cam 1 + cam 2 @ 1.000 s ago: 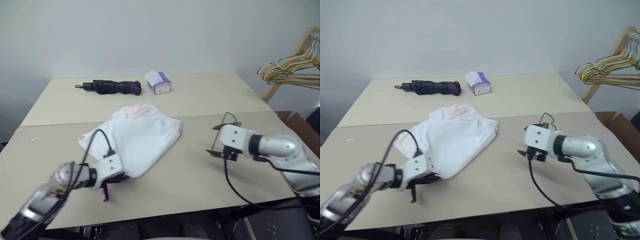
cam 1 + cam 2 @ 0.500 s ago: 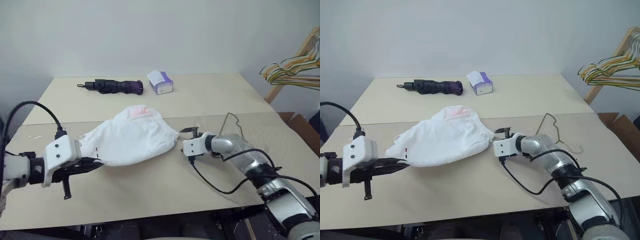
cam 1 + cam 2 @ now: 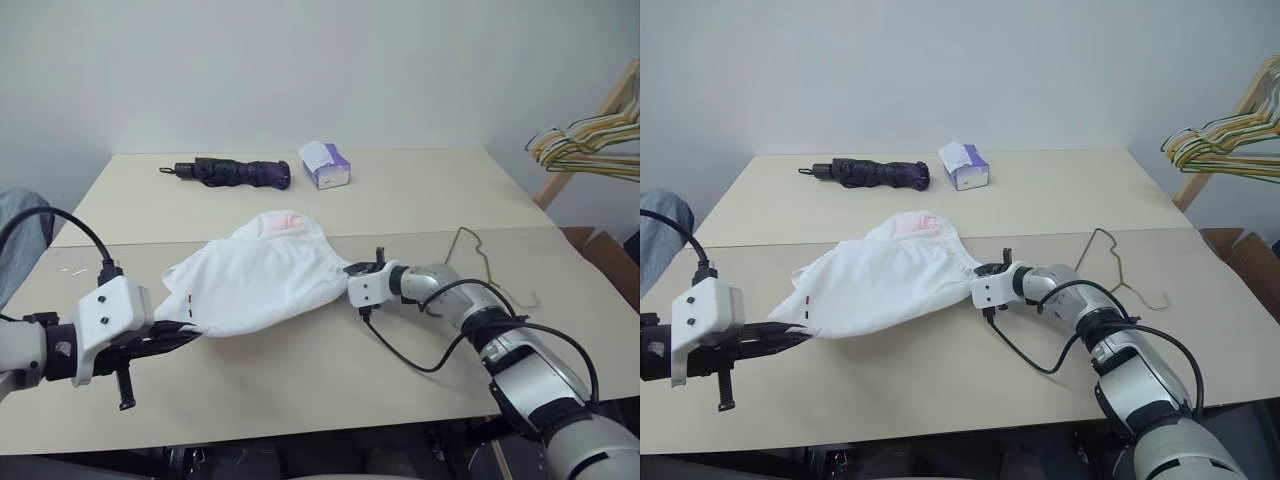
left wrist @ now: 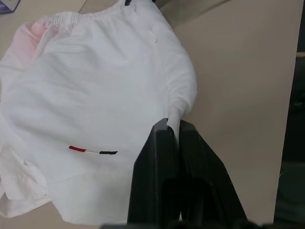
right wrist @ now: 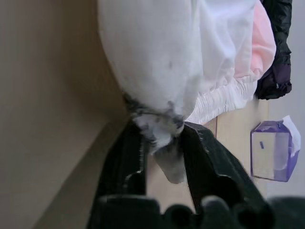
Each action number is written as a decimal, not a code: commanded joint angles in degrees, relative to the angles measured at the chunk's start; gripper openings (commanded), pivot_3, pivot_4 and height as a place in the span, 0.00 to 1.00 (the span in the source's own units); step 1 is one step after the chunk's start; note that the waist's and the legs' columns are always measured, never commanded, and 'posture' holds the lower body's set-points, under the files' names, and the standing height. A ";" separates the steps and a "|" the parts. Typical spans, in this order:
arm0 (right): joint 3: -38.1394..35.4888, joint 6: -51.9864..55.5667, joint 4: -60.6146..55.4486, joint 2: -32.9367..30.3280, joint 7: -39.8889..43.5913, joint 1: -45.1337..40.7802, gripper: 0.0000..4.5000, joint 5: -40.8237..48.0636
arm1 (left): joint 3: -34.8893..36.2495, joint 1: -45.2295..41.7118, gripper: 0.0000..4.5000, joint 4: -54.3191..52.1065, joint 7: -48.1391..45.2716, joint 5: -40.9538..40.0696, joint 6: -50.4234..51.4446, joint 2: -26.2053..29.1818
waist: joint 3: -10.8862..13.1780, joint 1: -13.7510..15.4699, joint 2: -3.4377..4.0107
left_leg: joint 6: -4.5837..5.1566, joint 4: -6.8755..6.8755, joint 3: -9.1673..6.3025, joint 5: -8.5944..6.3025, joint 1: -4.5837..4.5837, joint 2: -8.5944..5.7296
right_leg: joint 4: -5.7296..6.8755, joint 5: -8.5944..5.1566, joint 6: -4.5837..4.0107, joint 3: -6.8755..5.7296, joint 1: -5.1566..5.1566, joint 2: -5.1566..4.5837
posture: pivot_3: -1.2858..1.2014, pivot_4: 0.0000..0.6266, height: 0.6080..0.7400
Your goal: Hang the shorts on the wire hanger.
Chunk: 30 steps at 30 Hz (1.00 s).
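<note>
The far leg of the shorts (image 3: pixel 180 272) is bunched up. My left gripper and my right gripper should first raise the shorts high and lay them flat (image 3: pixel 268 352).
The white shorts (image 3: pixel 262 278) lie stretched across the middle of the table, with a pink patch at the far waistband and a small red-and-dark mark (image 4: pixel 93 151) near the hem. My left gripper (image 4: pixel 174 125) is shut on a fold of the hem at the shorts' left end (image 3: pixel 190 330), holding it a little off the table. My right gripper (image 5: pixel 162 131) is clamped on a bunched bit of cloth at the shorts' right edge (image 3: pixel 347 270). The thin wire hanger (image 3: pixel 462 230) lies flat on the table just right of my right arm, apart from the shorts.
A folded dark umbrella (image 3: pixel 230 172) and a white-and-purple tissue box (image 3: pixel 326 165) sit at the back of the table. A bunch of coloured hangers (image 3: pixel 585 145) hangs on a wooden rack at the far right. Grey-blue cloth (image 3: pixel 18 235) shows at the left edge.
My right gripper swung left from beside the hanger to the shorts' right edge and closed on the cloth. My left gripper lifted the hem and drew it left, stretching the shorts.
</note>
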 commanded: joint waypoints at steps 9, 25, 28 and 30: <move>-5.74 5.44 -19.41 -13.52 8.54 4.44 0.01 1.72 | -11.71 -4.76 0.00 6.73 3.74 9.24 -7.82 1.32 | 0.05 0.52 0.07 | -0.01 -0.02 -0.01 0.00 -0.16 0.01 | -0.02 0.00 -0.01 -0.03 -0.11 0.00 | 0.57 0.00 1.00; -17.75 60.08 -81.45 -32.94 40.17 22.76 0.01 35.70 | -20.51 -8.84 0.00 14.01 -3.15 15.98 -17.85 6.32 | -0.10 0.05 0.01 | -0.02 0.08 0.01 -0.26 0.69 0.26 | 0.11 -0.72 -0.28 -0.08 0.19 0.10 | 0.55 0.00 1.00; -13.93 62.65 -69.36 -26.77 36.98 13.80 0.01 31.26 | -32.06 -24.96 0.00 22.72 1.16 25.28 -20.16 3.69 | -0.24 0.68 -0.16 | -0.01 0.12 0.04 -0.25 0.66 0.22 | 0.18 -0.50 -0.64 -0.08 0.20 0.11 | 0.55 0.00 1.00; -12.05 64.35 -57.29 -20.67 28.89 4.18 0.01 24.92 | -39.27 -40.65 0.00 33.46 12.79 36.74 -20.56 -3.49 | -0.26 1.27 -0.11 | -0.01 0.12 0.04 -0.24 0.48 0.17 | 0.28 -0.44 -0.69 -0.05 0.27 0.13 | 0.55 0.00 1.00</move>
